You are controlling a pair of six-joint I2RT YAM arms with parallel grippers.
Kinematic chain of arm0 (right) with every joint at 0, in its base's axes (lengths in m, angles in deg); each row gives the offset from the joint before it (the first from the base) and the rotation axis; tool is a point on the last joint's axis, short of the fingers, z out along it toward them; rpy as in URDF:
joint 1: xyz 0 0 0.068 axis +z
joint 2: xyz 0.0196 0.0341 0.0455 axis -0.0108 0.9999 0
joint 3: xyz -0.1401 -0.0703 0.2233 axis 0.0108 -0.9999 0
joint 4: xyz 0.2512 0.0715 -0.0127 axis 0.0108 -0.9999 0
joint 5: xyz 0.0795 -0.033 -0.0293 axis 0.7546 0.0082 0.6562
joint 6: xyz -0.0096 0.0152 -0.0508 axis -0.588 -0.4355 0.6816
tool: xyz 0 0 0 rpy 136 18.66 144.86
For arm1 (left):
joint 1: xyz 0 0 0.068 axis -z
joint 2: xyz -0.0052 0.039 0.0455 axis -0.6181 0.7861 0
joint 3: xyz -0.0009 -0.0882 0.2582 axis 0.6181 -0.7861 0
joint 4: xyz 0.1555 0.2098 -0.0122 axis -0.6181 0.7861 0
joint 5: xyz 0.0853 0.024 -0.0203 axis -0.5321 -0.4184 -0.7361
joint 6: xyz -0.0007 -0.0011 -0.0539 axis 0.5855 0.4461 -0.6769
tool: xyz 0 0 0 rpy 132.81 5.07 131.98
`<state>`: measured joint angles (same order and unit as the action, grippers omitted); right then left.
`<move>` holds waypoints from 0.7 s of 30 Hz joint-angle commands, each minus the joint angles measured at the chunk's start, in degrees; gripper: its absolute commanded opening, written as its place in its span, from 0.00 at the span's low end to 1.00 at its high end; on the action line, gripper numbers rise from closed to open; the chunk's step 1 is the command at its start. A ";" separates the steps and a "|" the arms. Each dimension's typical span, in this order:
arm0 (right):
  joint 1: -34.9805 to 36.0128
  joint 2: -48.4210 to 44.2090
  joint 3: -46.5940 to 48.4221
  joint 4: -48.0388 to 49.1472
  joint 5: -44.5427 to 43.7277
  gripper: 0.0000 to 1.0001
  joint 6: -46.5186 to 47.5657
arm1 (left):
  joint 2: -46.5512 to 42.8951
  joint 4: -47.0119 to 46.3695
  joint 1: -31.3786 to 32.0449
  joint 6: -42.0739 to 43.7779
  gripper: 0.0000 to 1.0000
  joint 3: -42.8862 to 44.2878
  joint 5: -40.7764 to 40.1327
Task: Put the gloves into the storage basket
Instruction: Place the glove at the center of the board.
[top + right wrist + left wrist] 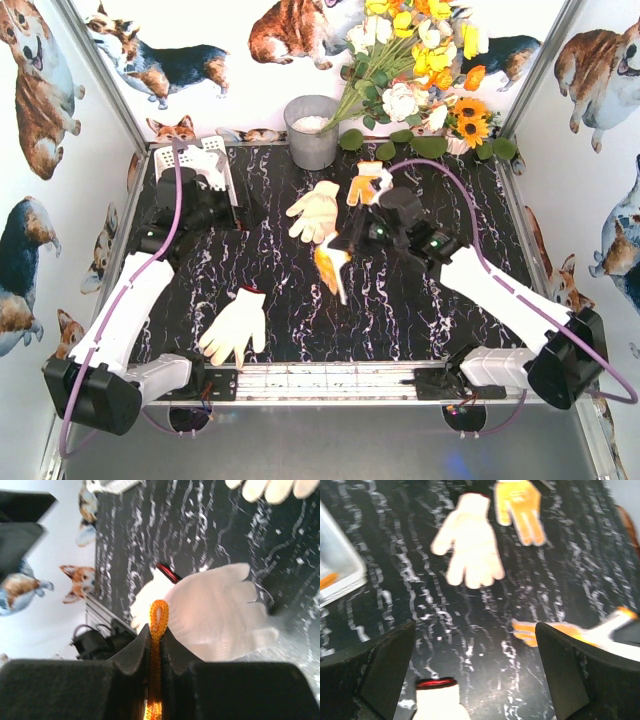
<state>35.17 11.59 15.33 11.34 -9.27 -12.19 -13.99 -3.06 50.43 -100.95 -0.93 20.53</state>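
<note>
Next, I lay the orange-and-white glove (328, 266) on the clear middle (362, 300) with my right gripper and help straighten it with my left gripper, because it hangs folded from its cuff loop.
My right gripper (350, 243) (159, 636) is shut on the orange cuff loop (159, 614) of an orange-and-white glove (330, 270) (570, 632), which hangs above the table's middle. A cream glove (317, 211) (472, 545) and an orange-palmed glove (368, 183) (520, 507) lie flat further back. A white glove with a red cuff (237, 324) (437, 700) (210, 612) lies near the front. The white storage basket (222, 165) (335, 565) stands at the back left. My left gripper (215, 215) (475, 670) hovers beside the basket, open and holding nothing.
A grey metal bucket (312, 130) stands at the back centre beside a bunch of flowers (420, 70). Corgi-printed walls close in three sides. A metal rail (330, 380) runs along the near edge between the arm bases.
</note>
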 commanded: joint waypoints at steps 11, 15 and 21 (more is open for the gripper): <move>2.88 -9.67 -13.34 -2.55 -28.34 0.48 -14.78 | -1.81 0.35 -2.08 0.68 1.00 -3.59 -9.97; 2.88 -12.61 -13.60 -14.82 -36.32 0.72 -8.98 | -1.89 -0.93 -0.83 -3.92 1.00 -5.43 -6.92; 2.12 -16.19 -10.66 -9.52 -35.56 0.77 9.91 | -1.94 -2.71 6.60 -14.12 0.99 -8.93 -8.03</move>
<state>37.66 -1.99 0.38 -3.61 -42.34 -16.28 -15.55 -2.39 52.70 -106.85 -7.45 11.74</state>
